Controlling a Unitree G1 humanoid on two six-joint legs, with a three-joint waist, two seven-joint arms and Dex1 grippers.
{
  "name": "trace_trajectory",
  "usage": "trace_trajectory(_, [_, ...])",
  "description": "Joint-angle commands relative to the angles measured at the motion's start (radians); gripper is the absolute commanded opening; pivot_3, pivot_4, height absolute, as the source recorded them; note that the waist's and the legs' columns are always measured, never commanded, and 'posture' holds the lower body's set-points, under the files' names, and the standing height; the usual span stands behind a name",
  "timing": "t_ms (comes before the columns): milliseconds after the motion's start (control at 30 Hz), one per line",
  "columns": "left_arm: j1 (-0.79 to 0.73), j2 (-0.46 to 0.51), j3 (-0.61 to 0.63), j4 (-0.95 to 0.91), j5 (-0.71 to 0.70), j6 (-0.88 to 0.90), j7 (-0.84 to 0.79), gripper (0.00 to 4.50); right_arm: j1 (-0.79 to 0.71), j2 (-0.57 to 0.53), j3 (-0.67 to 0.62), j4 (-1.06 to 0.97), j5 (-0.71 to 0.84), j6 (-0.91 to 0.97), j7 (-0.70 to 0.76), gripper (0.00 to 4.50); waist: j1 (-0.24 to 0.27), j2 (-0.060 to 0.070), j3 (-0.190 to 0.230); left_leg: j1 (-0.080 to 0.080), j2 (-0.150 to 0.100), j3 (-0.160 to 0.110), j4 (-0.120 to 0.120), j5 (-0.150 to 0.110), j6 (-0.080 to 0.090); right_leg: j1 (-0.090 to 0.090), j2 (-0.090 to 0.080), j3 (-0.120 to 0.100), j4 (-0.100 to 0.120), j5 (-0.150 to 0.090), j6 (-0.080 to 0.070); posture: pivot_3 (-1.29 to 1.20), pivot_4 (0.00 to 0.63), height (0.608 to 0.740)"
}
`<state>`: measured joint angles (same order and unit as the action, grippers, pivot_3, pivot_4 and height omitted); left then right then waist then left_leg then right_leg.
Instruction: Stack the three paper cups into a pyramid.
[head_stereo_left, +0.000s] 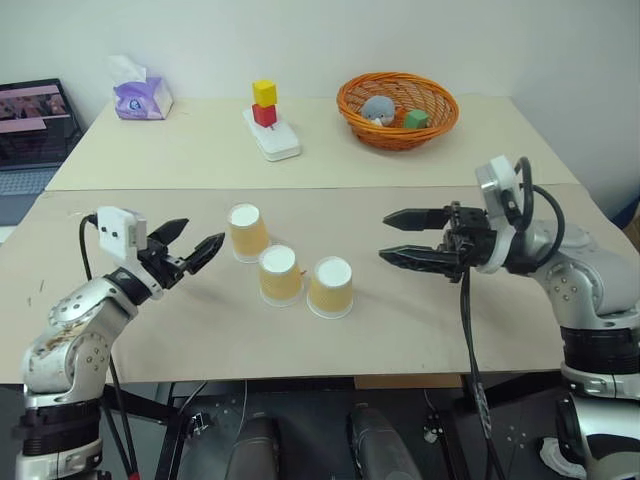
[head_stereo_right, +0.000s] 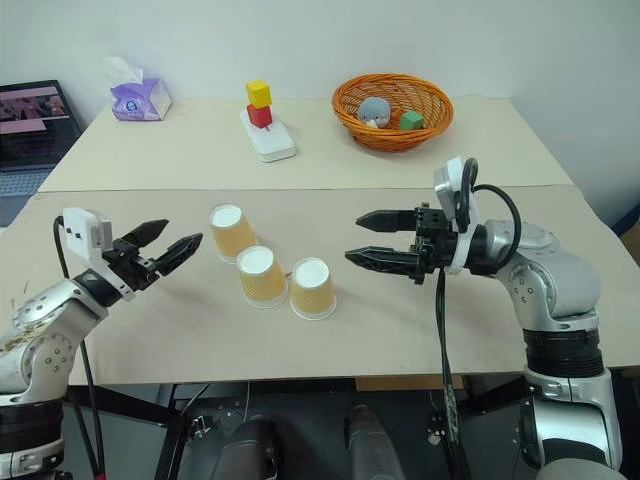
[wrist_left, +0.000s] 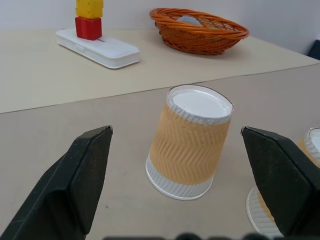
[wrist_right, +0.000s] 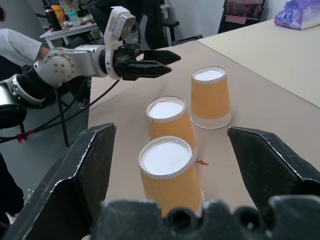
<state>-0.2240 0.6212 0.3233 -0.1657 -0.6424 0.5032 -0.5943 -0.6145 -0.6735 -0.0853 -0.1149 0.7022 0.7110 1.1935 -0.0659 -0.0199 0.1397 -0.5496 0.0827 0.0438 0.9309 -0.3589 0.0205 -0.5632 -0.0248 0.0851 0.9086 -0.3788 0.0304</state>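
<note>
The near paper cups stand close together with their flat bottoms up. The far paper cup (head_stereo_left: 248, 233) will sit level across both when I lower it.
Three tan-orange paper cups stand upside down in a diagonal row on the table: the left cup (head_stereo_left: 247, 232), the middle cup (head_stereo_left: 279, 274) and the right cup (head_stereo_left: 331, 287). My left gripper (head_stereo_left: 192, 247) is open, level, just left of the left cup (wrist_left: 189, 142), which stands a little ahead of its fingers (wrist_left: 85, 175). My right gripper (head_stereo_left: 394, 237) is open, pointing left, a short way right of the right cup (wrist_right: 167, 175). Neither gripper touches a cup. No pyramid stands.
On the far table are a tissue pack (head_stereo_left: 141, 97), a white case (head_stereo_left: 272, 134) bearing a red and a yellow block (head_stereo_left: 264, 103), and an orange basket (head_stereo_left: 436, 118) with small items. A laptop (head_stereo_left: 30, 120) sits far left.
</note>
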Motion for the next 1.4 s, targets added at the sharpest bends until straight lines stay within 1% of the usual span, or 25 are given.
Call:
trace_trajectory(33, [-0.034,0.005,-0.007,0.015,0.012,-0.019,-0.030,4.39,-0.014,0.002,-0.005,-0.028,0.023,-0.005,0.000,4.19,0.000,0.000,0.000,0.000,0.000,0.000,0.000,0.000,0.000,0.000,0.000,0.000,0.000,0.000,0.000,0.00,0.150,0.658])
trace_trajectory(233, [-0.074,-0.003,-0.050,0.057,0.038,-0.030,-0.070,4.39,-0.014,0.005,-0.001,-0.027,0.020,-0.013,0.002,4.19,0.001,0.000,0.000,0.000,0.000,0.000,0.000,0.000,0.000,0.000,0.000,0.000,0.000,0.000,0.000,0.00,0.150,0.658])
trace_trajectory(467, [-0.116,-0.019,-0.069,0.098,0.066,-0.043,-0.093,4.39,-0.003,-0.003,-0.012,-0.032,0.029,-0.013,0.001,4.19,-0.001,0.000,0.000,0.000,0.000,-0.001,0.000,0.000,0.000,0.000,0.000,0.000,0.000,0.000,0.000,0.00,0.150,0.658])
trace_trajectory(700, [-0.175,-0.039,-0.117,0.196,0.125,-0.095,-0.131,4.39,-0.008,-0.001,-0.011,-0.026,0.028,-0.021,-0.003,4.19,0.003,0.000,0.000,0.000,-0.001,-0.001,0.000,0.000,0.000,0.000,0.000,-0.001,0.000,0.000,0.000,0.00,0.150,0.658])
trace_trajectory(1400, [-0.292,-0.085,-0.167,0.344,0.213,-0.173,-0.173,4.39,-0.013,0.000,-0.012,-0.025,0.028,-0.024,-0.010,4.19,0.003,0.000,0.000,-0.001,-0.001,-0.002,0.000,0.000,0.000,0.000,0.000,-0.001,0.000,0.000,0.000,0.00,0.150,0.658])
